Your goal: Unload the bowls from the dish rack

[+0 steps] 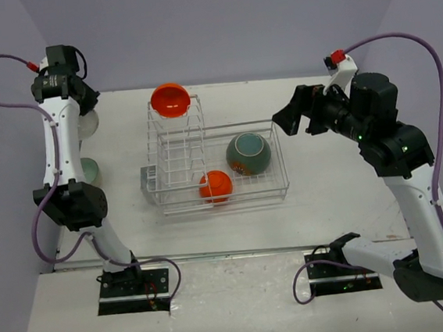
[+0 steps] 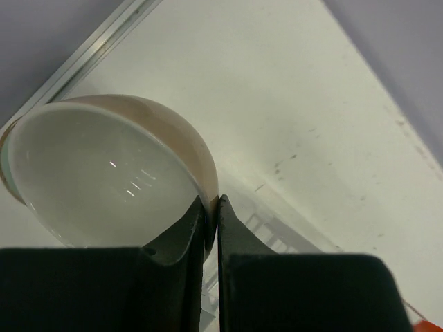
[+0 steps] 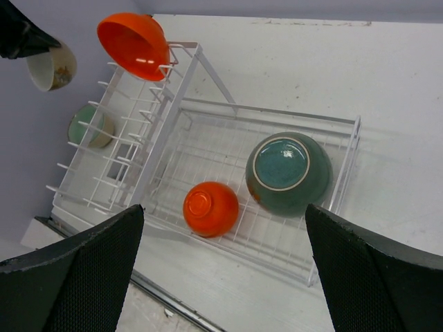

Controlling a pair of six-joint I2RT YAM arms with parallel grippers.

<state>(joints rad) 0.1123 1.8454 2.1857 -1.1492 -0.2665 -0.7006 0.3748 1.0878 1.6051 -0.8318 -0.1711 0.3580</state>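
Observation:
I should carry on bringing the cream bowl [image 1: 87, 125] and the pale green bowl [image 1: 90, 171] together with my left gripper until the cream bowl nests inside, since both openings face up.
The dish rack [image 1: 274, 184] stands mid-table. One orange bowl [image 1: 170, 100] is tilted on top of its upright slots. A second orange bowl [image 3: 210, 207] and the larger teal bowl [image 3: 287, 173] lie upside down in the basket. My left gripper [image 2: 212, 207] is shut on the rim of a cream bowl [image 2: 104, 173], held over the table's far left [image 1: 89, 121], outside the rack. A pale green bowl [image 1: 91, 169] sits on the table just nearer than it. My right gripper [image 3: 225, 270] hovers open above the rack's right end [image 1: 291, 116], with nothing between its fingers.
A metal strip [image 1: 238, 252] runs along the table's near edge in front of the rack. Purple walls close in at the back and left. Bare white tabletop [image 1: 334, 194] lies to the right of the rack.

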